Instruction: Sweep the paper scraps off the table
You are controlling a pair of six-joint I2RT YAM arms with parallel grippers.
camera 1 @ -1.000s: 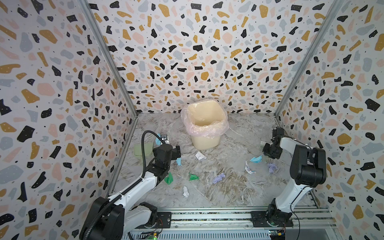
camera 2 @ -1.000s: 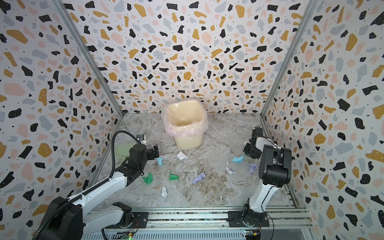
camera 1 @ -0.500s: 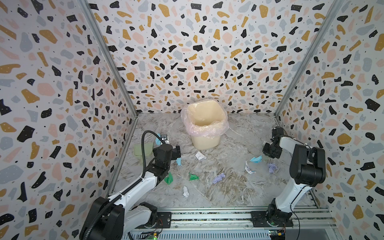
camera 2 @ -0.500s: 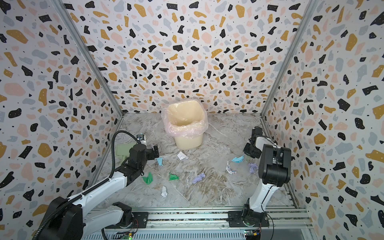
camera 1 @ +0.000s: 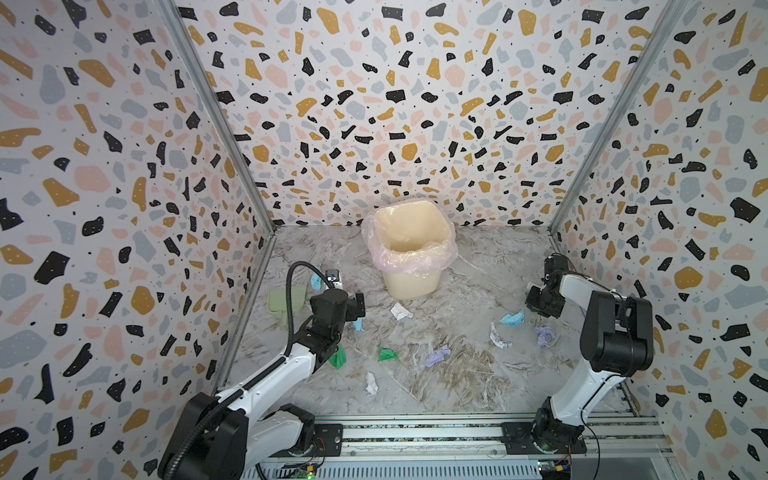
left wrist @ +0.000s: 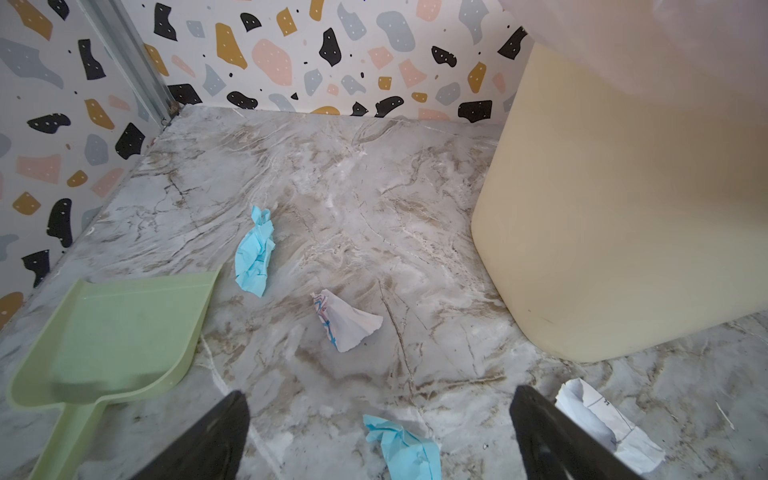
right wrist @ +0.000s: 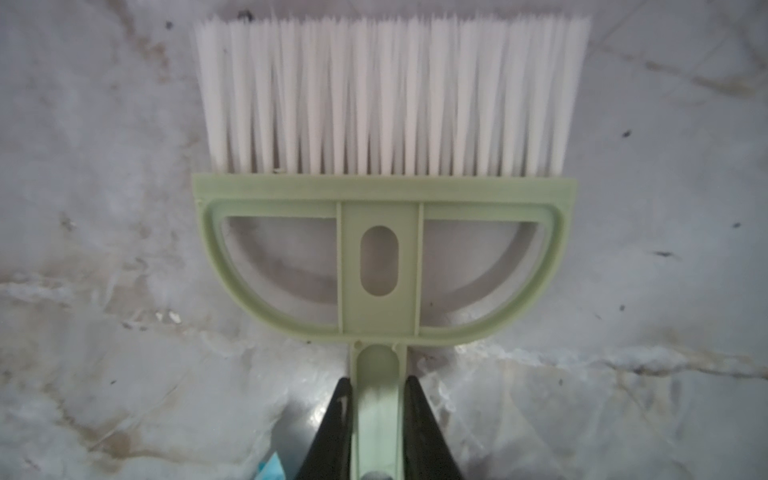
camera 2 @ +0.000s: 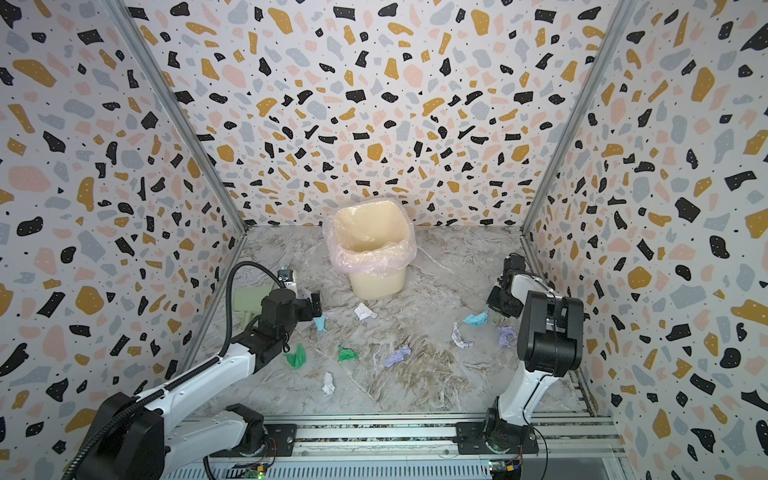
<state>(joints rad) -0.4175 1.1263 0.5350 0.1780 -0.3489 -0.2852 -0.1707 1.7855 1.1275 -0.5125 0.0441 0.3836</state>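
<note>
My right gripper is holding the brush's handle (right wrist: 377,412) and leaves the brush's white bristles (right wrist: 392,100) free, so my open left gripper should keep moving toward them until it closes there.
Several crumpled paper scraps lie across the marble table (camera 1: 457,386): white (camera 1: 401,311), light blue (camera 1: 512,318), lilac (camera 1: 437,356) and green (camera 1: 386,354). My left gripper (camera 1: 359,305) hovers open near the left wall. In the left wrist view its gripper (left wrist: 379,392) has a light blue scrap (left wrist: 405,449) lying between the wide-apart fingers, untouched. My right gripper (camera 1: 538,307) is low by the right wall. In the right wrist view the gripper (right wrist: 379,380) is shut on the handle of the pale green brush (right wrist: 380,316), whose white bristles point away over the table.
A cream bin (camera 1: 409,286) with a pink liner stands at the back middle. The pale green dustpan (camera 1: 277,303) lies by the left wall, close to the left gripper, and also shows in the left wrist view (left wrist: 120,328). Speckled walls close three sides.
My right gripper's jaws have tightened slightly on the brush handle. My left arm has shifted slightly right, while the right arm and the scraps stay where they were.
</note>
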